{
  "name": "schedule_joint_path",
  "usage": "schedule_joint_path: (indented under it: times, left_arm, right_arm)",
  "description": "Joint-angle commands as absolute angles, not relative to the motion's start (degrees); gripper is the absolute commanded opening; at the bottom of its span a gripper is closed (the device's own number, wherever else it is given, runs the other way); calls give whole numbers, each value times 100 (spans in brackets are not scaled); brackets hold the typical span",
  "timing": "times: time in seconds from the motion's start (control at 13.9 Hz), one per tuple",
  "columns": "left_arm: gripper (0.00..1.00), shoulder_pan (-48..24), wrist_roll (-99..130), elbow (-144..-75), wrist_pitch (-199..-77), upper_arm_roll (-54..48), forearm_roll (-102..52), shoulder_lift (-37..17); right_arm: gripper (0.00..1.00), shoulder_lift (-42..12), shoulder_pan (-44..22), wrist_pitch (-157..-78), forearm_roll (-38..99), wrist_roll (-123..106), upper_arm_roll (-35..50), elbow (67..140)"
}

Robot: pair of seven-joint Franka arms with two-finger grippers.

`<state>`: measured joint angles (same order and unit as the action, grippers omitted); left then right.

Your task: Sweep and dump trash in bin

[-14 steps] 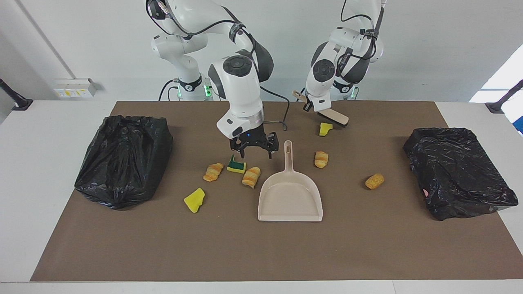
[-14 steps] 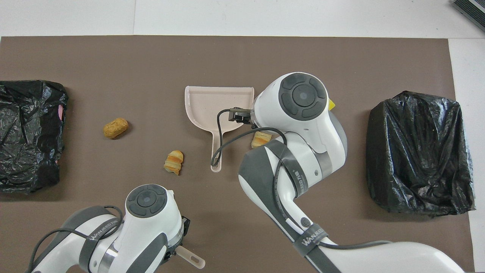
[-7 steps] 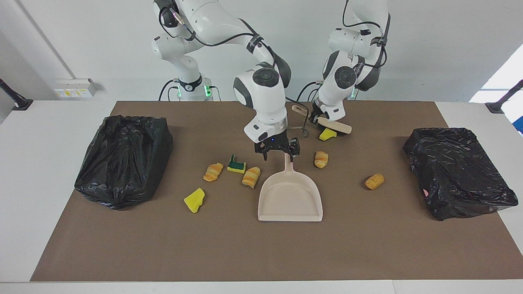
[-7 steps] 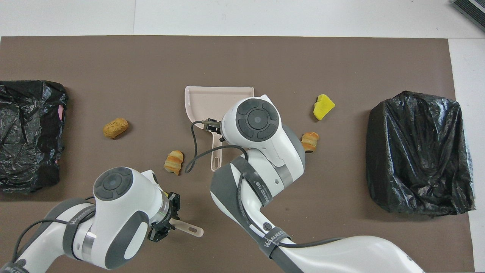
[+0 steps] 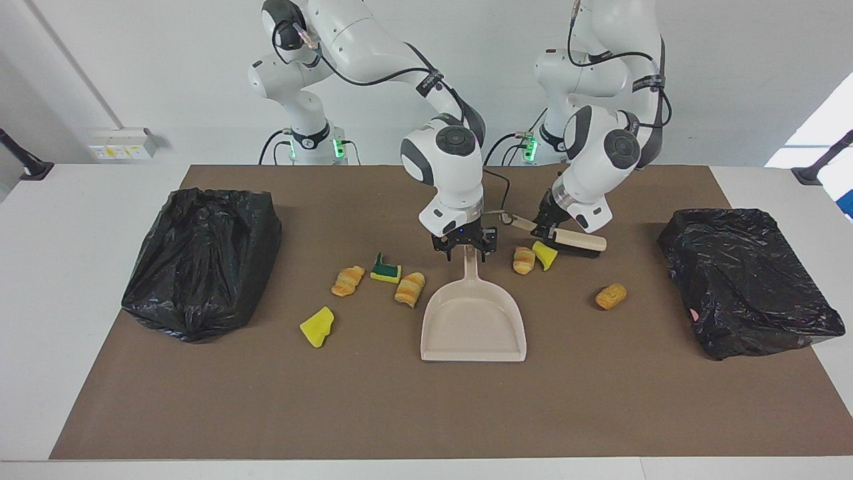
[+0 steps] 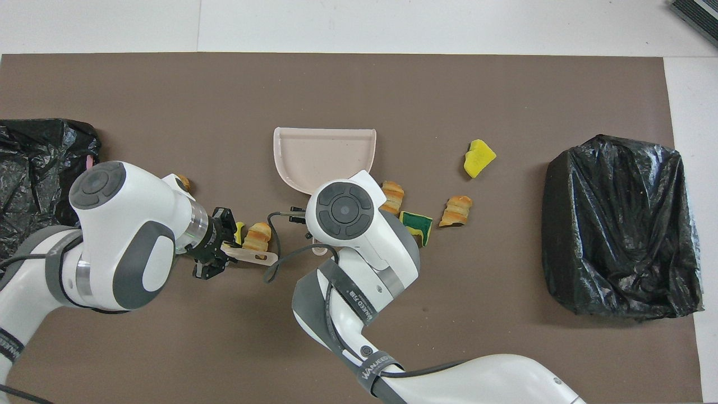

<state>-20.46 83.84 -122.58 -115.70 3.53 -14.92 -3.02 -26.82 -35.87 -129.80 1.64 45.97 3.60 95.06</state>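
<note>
The beige dustpan (image 6: 324,159) is smooth and has a straight open edge (image 6: 325,130), so the swept trash will slide off clean when I empty it into the bin.
The beige dustpan (image 5: 473,320) (image 6: 325,154) lies mid-table, handle toward the robots. My right gripper (image 5: 465,249) is down at that handle, open, with one finger on each side. My left gripper (image 5: 548,230) (image 6: 216,251) is shut on the brush (image 5: 578,242), whose bristles press a yellow sponge (image 5: 545,255) against a croissant (image 5: 524,260). More trash lies around: a bread piece (image 5: 610,296), a green-yellow sponge (image 5: 386,272), two croissants (image 5: 409,289) (image 5: 348,280) and a yellow chunk (image 5: 317,327) (image 6: 478,157).
Two bins lined with black bags stand on the brown mat, one at the right arm's end (image 5: 200,260) (image 6: 622,224), one at the left arm's end (image 5: 746,280) (image 6: 33,185). In the overhead view the right arm's wrist covers its own gripper.
My right gripper has moved across onto the dustpan handle and its jaws have narrowed. My left gripper has swept the brush away from the robots, pushing the yellow sponge up to the croissant.
</note>
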Motion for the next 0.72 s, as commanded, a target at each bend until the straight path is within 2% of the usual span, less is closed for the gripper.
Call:
schedule_joint_path:
  times: [0.0, 0.07, 0.22, 0.29, 0.43, 0.65]
  left_arm:
    - [0, -1741, 7912, -11410, -10691, 308, -1521, -668]
    - [0, -1645, 7736, -11339, -10426, 308, -1486, -616]
    - [0, -1556, 7271, -11242, -9986, 316, -1180, -545]
    - [0, -1469, 7077, -11128, -9810, 308, -952, -536]
    - [0, -1249, 6228, -10751, -9327, 316, -835, -659]
    - [0, -1143, 5163, -10749, -9649, 308, -222, -703]
  right_arm:
    - [39, -2549, -3586, -13061, 53, 4649, 369, 9694]
    - [31, -2549, -3586, -13061, 44, 4597, 369, 9694]
    - [7, -2549, -3586, -12982, -113, 4465, 369, 9651]
    - [0, -2558, -3586, -12938, -253, 4395, 369, 9633]
    - [0, -2497, -3534, -12902, -290, 4272, 369, 9624]
    - [0, -2225, -3437, -12605, -290, 4036, 369, 9633]
